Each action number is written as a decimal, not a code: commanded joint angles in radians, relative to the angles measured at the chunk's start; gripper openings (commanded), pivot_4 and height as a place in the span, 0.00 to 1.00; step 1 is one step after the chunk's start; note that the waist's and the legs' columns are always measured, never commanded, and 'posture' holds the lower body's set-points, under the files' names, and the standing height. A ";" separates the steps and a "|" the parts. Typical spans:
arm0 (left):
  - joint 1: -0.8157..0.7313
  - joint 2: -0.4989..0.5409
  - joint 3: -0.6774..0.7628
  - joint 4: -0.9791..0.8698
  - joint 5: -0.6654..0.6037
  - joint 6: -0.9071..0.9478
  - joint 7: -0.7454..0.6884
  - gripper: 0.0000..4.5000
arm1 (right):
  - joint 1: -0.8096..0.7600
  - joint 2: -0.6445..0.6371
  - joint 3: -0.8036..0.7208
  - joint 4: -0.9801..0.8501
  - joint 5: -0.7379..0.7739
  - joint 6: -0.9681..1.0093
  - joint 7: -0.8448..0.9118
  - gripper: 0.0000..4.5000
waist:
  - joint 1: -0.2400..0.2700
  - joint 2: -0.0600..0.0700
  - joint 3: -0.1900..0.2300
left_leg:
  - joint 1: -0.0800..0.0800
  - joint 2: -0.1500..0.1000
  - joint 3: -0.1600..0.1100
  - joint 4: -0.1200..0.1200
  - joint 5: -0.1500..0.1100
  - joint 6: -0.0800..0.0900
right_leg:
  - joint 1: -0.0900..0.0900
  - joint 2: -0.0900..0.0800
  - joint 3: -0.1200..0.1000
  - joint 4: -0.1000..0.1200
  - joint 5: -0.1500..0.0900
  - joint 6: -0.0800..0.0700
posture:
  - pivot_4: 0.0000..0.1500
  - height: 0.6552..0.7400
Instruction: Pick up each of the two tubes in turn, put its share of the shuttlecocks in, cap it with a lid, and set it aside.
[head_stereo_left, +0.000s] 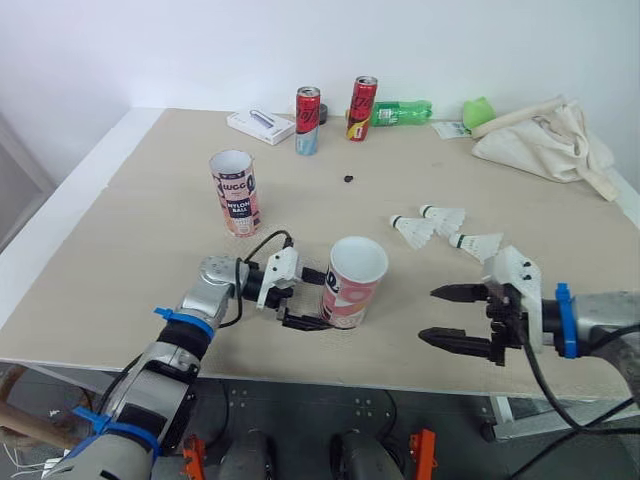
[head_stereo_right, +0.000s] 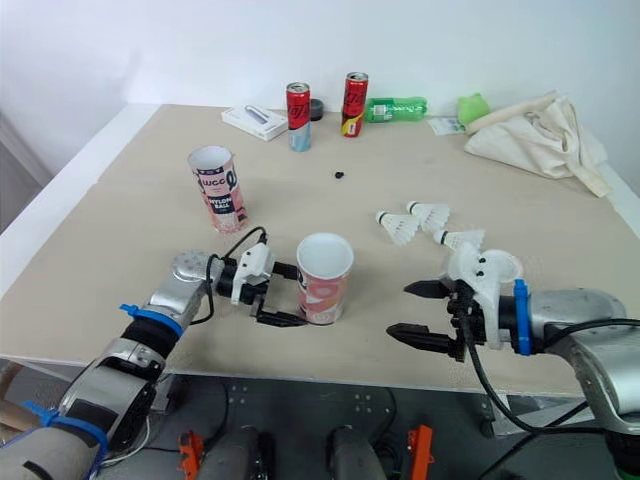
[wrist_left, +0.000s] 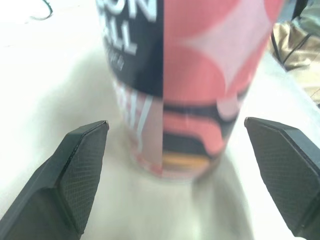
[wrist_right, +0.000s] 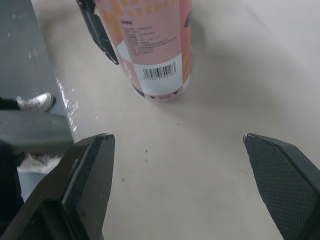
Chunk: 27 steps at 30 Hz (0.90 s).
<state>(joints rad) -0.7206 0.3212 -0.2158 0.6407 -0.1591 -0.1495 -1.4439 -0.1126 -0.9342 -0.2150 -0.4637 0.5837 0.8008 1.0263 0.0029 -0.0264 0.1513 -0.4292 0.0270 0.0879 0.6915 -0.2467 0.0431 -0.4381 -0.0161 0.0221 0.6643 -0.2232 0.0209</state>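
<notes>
The pink and orange tube (head_stereo_left: 350, 297) will stay shut, even tilted, when I carry it aside, because a smooth white lid (head_stereo_left: 359, 258) fills the tube's rim.
A pink-and-black tube (head_stereo_left: 353, 283) stands upright and open-topped near the table's front edge. My left gripper (head_stereo_left: 310, 298) is open, its fingers on either side of the tube's lower part with a gap on each side; the left wrist view shows the tube (wrist_left: 190, 75) between them. My right gripper (head_stereo_left: 432, 314) is open over bare table to the right of this tube, pointing at it (wrist_right: 155, 45). A second open tube (head_stereo_left: 233, 192) stands further back on the left. Three white shuttlecocks (head_stereo_left: 412, 228) (head_stereo_left: 443, 214) (head_stereo_left: 478, 243) lie behind my right gripper.
At the back stand two drink cans (head_stereo_left: 308, 120) (head_stereo_left: 362, 108), with a green bottle (head_stereo_left: 400, 111) lying on its side, a white box (head_stereo_left: 260, 125) and a cream cloth bag (head_stereo_left: 545, 140). A small black thing (head_stereo_left: 348, 179) lies mid-table. The table's front edge (head_stereo_left: 300, 372) runs just below both grippers.
</notes>
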 joint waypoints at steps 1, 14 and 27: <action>0.038 0.081 0.056 -0.142 -0.051 0.048 -0.009 1.00 | -0.023 0.054 0.013 -0.020 -0.003 -0.035 -0.071 0.98 | -0.001 0.000 0.000 | 0.000 0.000 0.000 0.000 0.000 0.000 | 0.000 0.000 0.000 0.000 0.000 0.000 | 1.00 1.00; 0.348 0.504 0.279 -0.841 -0.474 0.718 -0.010 1.00 | -0.082 0.222 0.181 -0.057 -0.016 -0.068 -0.200 0.98 | 0.000 -0.001 0.001 | 0.002 0.001 0.000 -0.002 0.002 -0.004 | 0.000 -0.005 -0.003 0.001 -0.002 -0.001 | 1.00 1.00; 0.411 0.476 0.370 -0.873 -0.512 0.635 0.099 1.00 | -0.185 0.321 0.271 0.034 -0.050 -0.114 -0.210 0.98 | 0.003 -0.001 0.001 | 0.003 0.001 0.001 -0.003 0.003 -0.005 | 0.002 -0.005 -0.004 0.001 -0.003 -0.003 | 1.00 1.00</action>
<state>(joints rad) -0.3117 0.8002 0.1263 -0.2222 -0.6660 0.5079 -1.3535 -0.2786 -0.6187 0.0563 -0.4237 0.5322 0.7112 0.8200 0.0058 -0.0278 0.1528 -0.4259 0.0283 0.0893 0.6884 -0.2436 0.0378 -0.4368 -0.0211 0.0183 0.6652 -0.2251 0.0191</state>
